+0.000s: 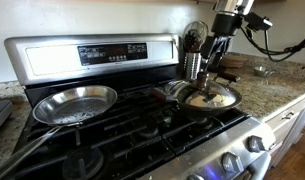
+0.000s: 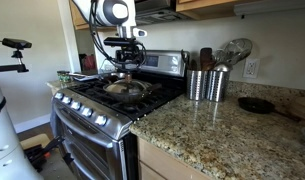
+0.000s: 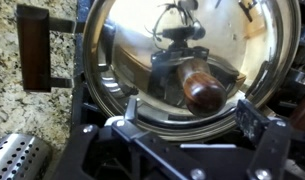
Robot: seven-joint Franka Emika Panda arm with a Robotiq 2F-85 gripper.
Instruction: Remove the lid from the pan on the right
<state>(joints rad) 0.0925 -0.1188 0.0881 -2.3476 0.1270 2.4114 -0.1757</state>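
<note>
The brown knob's top (image 3: 204,95) is in front of the slanting gripper's open fingers, so the robot's gripper should straighten up and come down around the knob's middle (image 3: 195,79) before it closes and lifts.
The shiny metal lid lies on the dark pan (image 1: 178,93) on the stove's right side. It also shows in an exterior view (image 2: 124,88), and it fills the wrist view (image 3: 192,40), where its brown knob (image 3: 202,92) is clear. My gripper (image 1: 212,66) hangs just above the lid in both exterior views (image 2: 127,66). In the wrist view its two fingers (image 3: 187,115) are spread apart, with the knob between and slightly ahead of them. The fingers hold nothing. The pan's interior is hidden under the lid.
A shiny steel frying pan (image 1: 77,103) sits on the stove's left burner. Metal utensil canisters (image 2: 204,84) stand on the granite counter beside the stove, one also in the wrist view (image 3: 17,160). A small black pan (image 2: 257,104) lies farther along the counter. The stove's control panel (image 1: 112,53) rises behind.
</note>
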